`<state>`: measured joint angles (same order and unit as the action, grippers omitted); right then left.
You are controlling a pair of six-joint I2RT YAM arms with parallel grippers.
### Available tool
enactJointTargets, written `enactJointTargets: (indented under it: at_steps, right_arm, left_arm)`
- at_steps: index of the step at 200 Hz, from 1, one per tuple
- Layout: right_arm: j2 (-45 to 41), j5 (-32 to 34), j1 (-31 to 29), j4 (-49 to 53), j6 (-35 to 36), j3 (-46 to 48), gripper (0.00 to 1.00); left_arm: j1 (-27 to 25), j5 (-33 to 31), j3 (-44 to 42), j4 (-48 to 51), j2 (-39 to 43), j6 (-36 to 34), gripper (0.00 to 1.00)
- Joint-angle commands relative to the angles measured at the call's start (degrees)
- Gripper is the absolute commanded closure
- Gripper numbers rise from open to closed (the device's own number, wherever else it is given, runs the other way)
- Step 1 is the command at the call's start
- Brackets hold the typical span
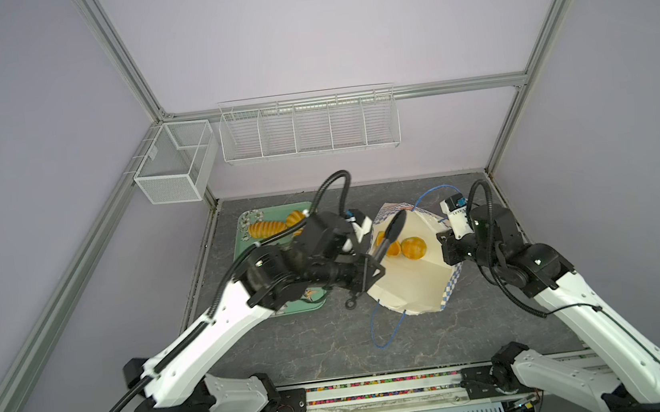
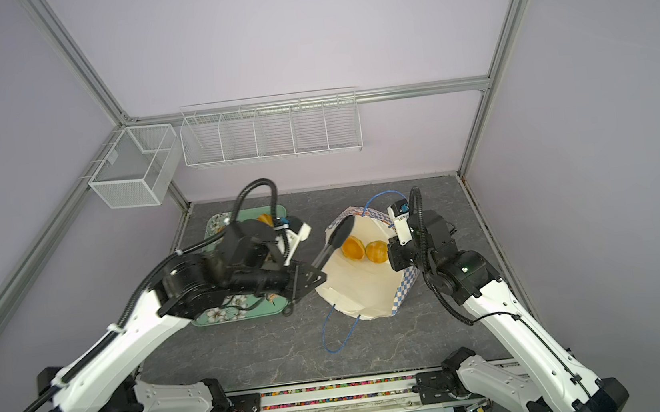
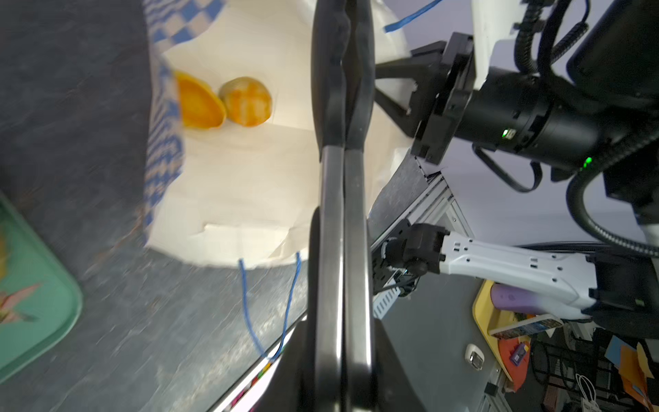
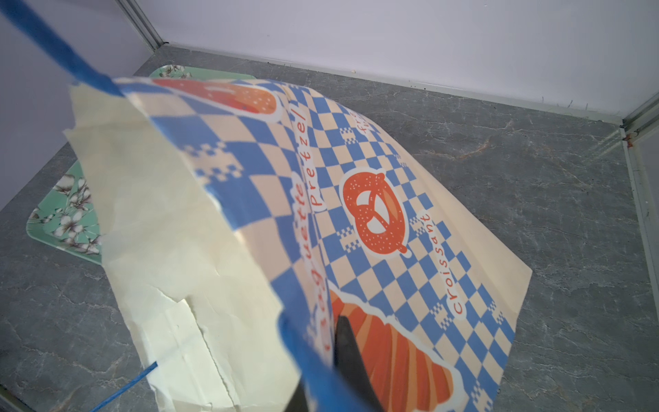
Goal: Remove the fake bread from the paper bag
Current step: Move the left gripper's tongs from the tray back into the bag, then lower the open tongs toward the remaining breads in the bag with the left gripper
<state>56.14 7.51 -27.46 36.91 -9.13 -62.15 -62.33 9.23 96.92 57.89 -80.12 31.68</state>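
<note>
The closed tongs point into the paper bag's wide opening [image 1: 414,281], so my left gripper should keep going toward the fake bread [image 1: 413,248] and open the tongs there.
The paper bag [image 1: 408,286] [image 2: 362,291] lies tilted on the table, its mouth open upward and its cream inside showing. Two pieces of fake bread [image 1: 391,247] [image 1: 413,247] rest deep inside it, also visible in the left wrist view as a half bun [image 3: 198,103] and a round bun [image 3: 246,101]. My left gripper [image 1: 371,268] [image 3: 342,374] is shut on black tongs [image 1: 391,232] [image 3: 342,178]. The tongs' tips are closed and empty over the bag's mouth. My right gripper [image 1: 444,237] [image 4: 331,364] is shut on the bag's right rim [image 4: 306,321].
A green flowered tray [image 1: 240,245] [image 2: 223,315] lies left of the bag with ribbed loaves [image 1: 266,227] on it, partly under my left arm. A blue cord handle [image 1: 379,331] trails toward the front. Wire baskets [image 1: 307,126] [image 1: 175,160] hang on the back wall.
</note>
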Motion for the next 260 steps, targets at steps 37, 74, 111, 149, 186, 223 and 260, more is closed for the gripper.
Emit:
enactJointTargets:
  at_steps: [37,74,111,149,186,223,260]
  right_arm:
    - [0.0,4.6,0.8,1.0,-3.6,1.4,0.93]
    - [0.5,1.1,1.0,-3.7,-4.0,4.3,0.93]
    - [-0.4,-5.3,0.6,-8.0,-1.8,5.4,0.93]
    - [-2.3,-4.8,0.0,-10.0,-4.4,7.7,0.93]
    - [-3.0,-5.0,-0.6,-8.4,-5.5,6.8,0.93]
    - [-3.4,-5.2,-1.5,-9.4,-7.9,8.6,0.93]
    - [-2.7,-4.8,-2.5,-12.1,-9.2,10.3,0.93]
  left_arm:
    - [-2.6,-2.1,-4.8,-8.3,-5.9,0.5,0.91]
    - [-2.6,-2.7,-5.8,-5.3,-12.3,4.8,0.88]
    - [-1.6,2.1,-5.7,-10.6,-18.8,12.9,0.73]
    - [0.8,2.4,-10.7,-21.0,-19.6,20.8,0.63]
    - [3.0,3.3,-17.6,-32.4,-19.5,25.7,0.59]
    - [4.2,0.0,-18.1,-34.4,-21.4,26.6,0.57]
    - [4.7,-7.6,-15.4,-27.5,-23.5,23.6,0.54]
